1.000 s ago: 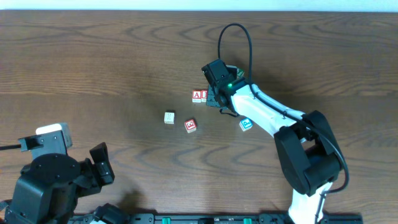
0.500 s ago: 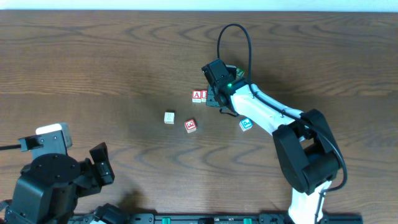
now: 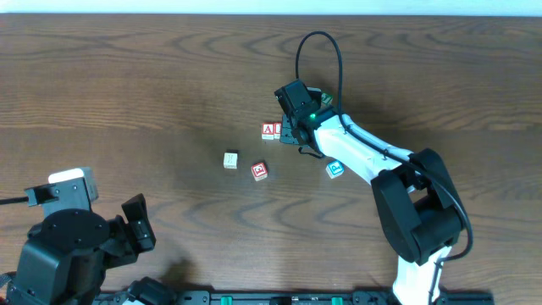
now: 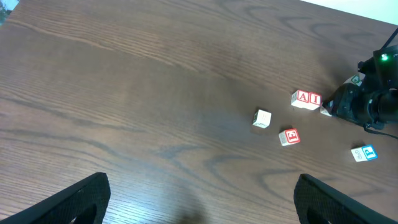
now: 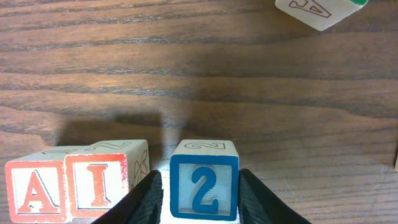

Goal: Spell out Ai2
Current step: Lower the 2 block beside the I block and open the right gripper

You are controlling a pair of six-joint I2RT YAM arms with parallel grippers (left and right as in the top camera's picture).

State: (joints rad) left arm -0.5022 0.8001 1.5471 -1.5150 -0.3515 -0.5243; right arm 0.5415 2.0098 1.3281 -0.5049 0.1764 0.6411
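Observation:
I should let go of the 2 block and push its far side [image 5: 238,165] until the blocks touch, because my right gripper's finger fills the gap [image 5: 160,167] beside the I block.
In the right wrist view, a red A block [image 5: 32,191] and a red I block [image 5: 99,183] stand touching side by side on the table. A blue 2 block [image 5: 204,182] stands just right of the I block, with a small gap. My right gripper [image 5: 202,196] is shut on the 2 block, one finger on each side. In the overhead view the A and I blocks [image 3: 271,130] lie just left of the right gripper [image 3: 293,135], which hides the 2 block. My left gripper [image 4: 199,202] is open and empty, far away at the front left.
A cream block [image 3: 231,159], a red block [image 3: 259,171] and a light blue block [image 3: 335,169] lie loose in front of the row. A green-edged block [image 5: 317,11] lies just behind the right gripper. The right arm's black cable [image 3: 318,51] loops behind it.

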